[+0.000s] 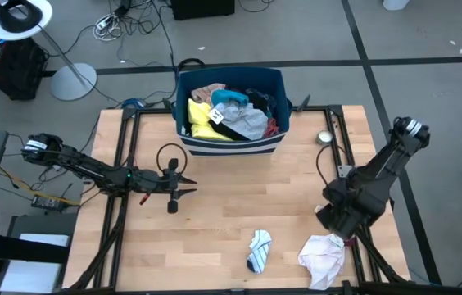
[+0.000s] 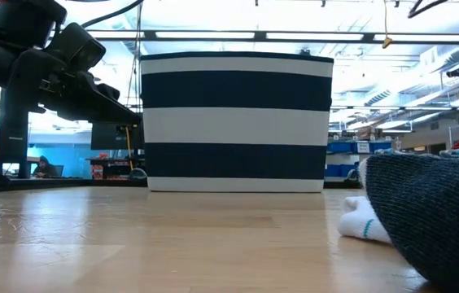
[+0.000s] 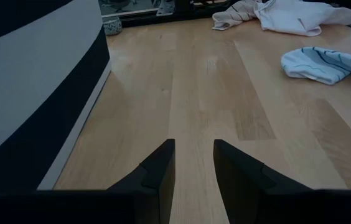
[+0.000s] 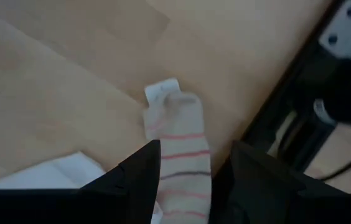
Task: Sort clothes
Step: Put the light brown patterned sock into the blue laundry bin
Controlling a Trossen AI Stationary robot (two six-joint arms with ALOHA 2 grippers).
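My gripper will make the pale sock point(image 4: 184, 158) bunch up and fold when it lifts the sock, because the sock lies thin and flat with a loose end point(image 4: 173, 111) past my fingers.
A navy bin with white stripes point(image 1: 233, 144) stands at the table's far middle, piled with clothes point(image 1: 229, 113) in yellow, teal, grey and black. A white sock with teal stripes point(image 1: 259, 250) lies on the wood near the front edge. To its right lies a crumpled white garment point(image 1: 323, 258). My right gripper point(image 4: 194, 168) hangs just above that garment's far right side, pointing down, open above a pale sock with red stripes point(image 4: 182, 146). My left gripper point(image 3: 194, 162) hovers left of centre, open with a narrow gap and nothing between its fingers. My right gripper has the striped sock below its two fingers, coming from above and pointing down. One end of the sock, which bears a small white tag, lies below the fingers on the wood. The sock's other end is out of the picture.
A small round roll point(image 1: 324, 138) lies right of the bin. The table's black frame rails point(image 1: 339, 139) run along its left and right sides. Bare wood point(image 1: 239, 201) lies between the bin and the sock.
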